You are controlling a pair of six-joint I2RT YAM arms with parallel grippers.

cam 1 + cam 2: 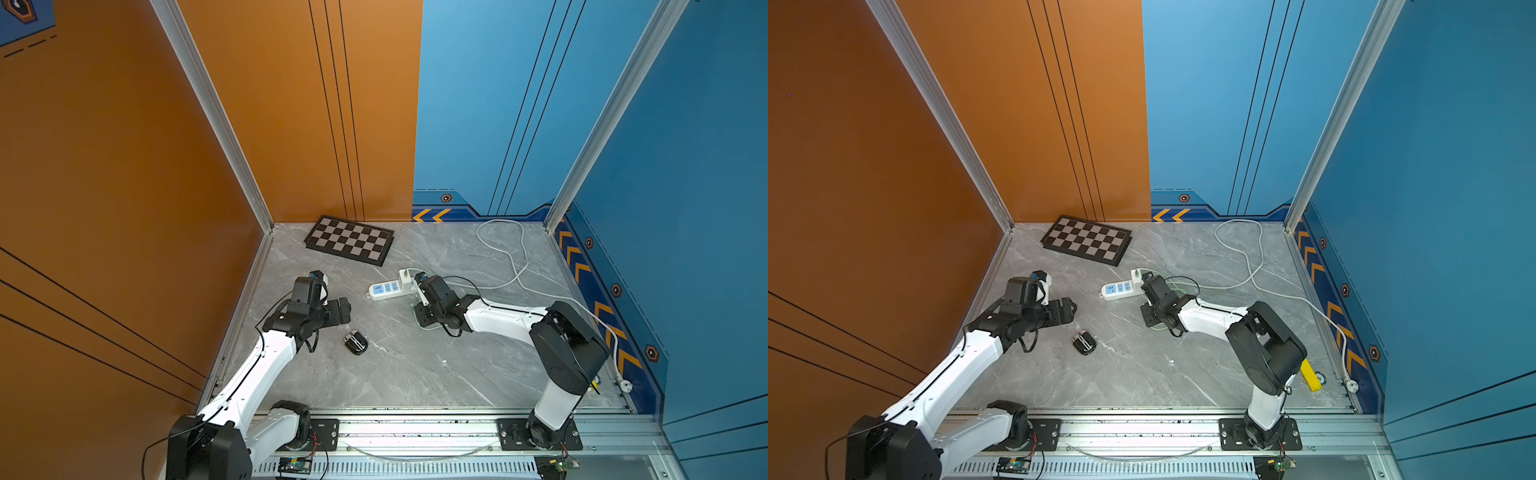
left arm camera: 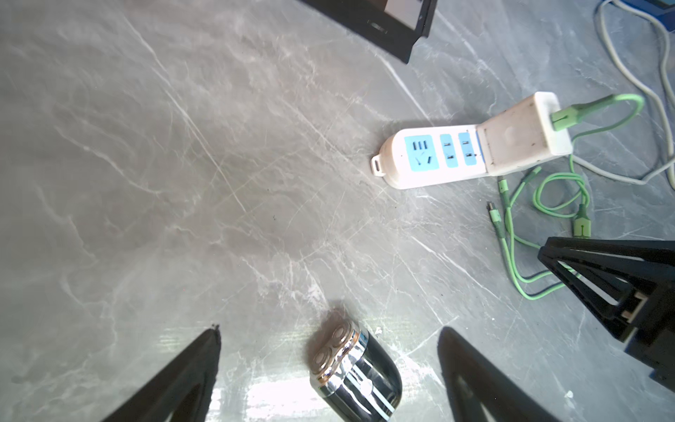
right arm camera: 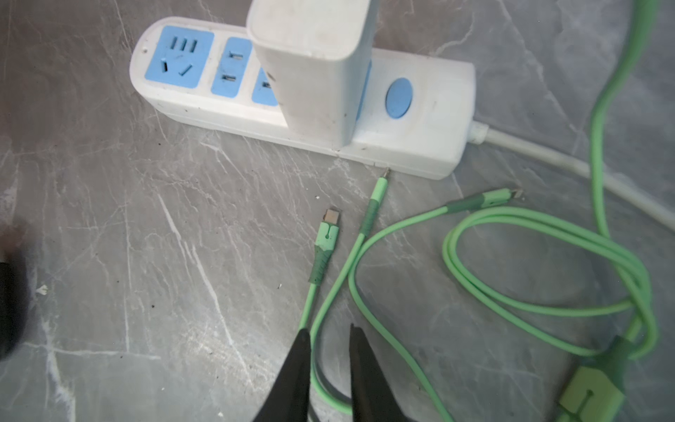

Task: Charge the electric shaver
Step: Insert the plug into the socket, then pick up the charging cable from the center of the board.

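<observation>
Next, I leave the electric shaver and take the plug's tip [image 3: 331, 218] with my left gripper first, because my right gripper is over the thin cord [image 3: 308, 305] behind the green plug.
The electric shaver [image 1: 355, 343] [image 2: 356, 376], glossy black with a silver head, lies on its side on the grey marble table. My left gripper [image 1: 343, 311] [image 2: 328, 329] hovers over it, open wide, a finger on each side and neither touching it. A white charger block [image 3: 314, 65] is plugged into the white-and-blue power strip [image 3: 420, 120] [image 1: 384, 289]. From the block a green cable [image 3: 511, 219] runs onto the table and ends in several plugs, one being [image 3: 328, 230]. My right gripper [image 3: 328, 329] [image 1: 422, 318] is low over this cable, jaws narrowly apart with a strand lying loose between them.
A folded chessboard [image 1: 350, 240] lies at the back left. The strip's white cord [image 1: 511, 257] loops across the back right to a plug near the front right corner. A yellow block [image 1: 1310, 374] sits behind the right arm's base. Walls enclose three sides.
</observation>
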